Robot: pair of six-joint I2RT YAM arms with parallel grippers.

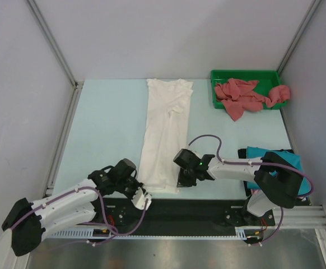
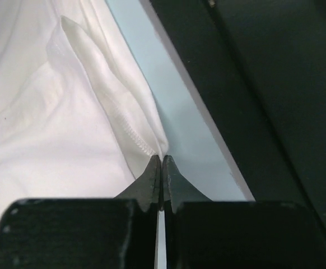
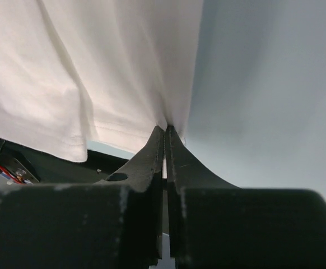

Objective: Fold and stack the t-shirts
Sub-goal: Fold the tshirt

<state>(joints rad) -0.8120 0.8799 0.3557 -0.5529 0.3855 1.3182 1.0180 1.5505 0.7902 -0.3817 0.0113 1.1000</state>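
Note:
Next, my left gripper opens and grabs the top layer's edge (image 2: 117, 147) as well before it folds the white t-shirt, because it is holding only the tip of the hem corner (image 2: 161, 147).
The white t-shirt (image 1: 166, 131) lies folded into a long narrow strip down the middle of the table, collar at the far end. My left gripper (image 1: 142, 193) is shut on its near left hem corner (image 2: 146, 143). My right gripper (image 1: 181, 178) is shut on its near right edge (image 3: 168, 112). Both hold the cloth low at the table's near edge. Several dusty red t-shirts (image 1: 247, 95) lie crumpled in the tray. A folded teal t-shirt (image 1: 264, 154) lies at the right, partly hidden by my right arm.
The green plastic tray (image 1: 216, 75) stands at the far right corner. The black front rail (image 1: 208, 210) runs along the near table edge under both arms. Grey walls close the table on three sides.

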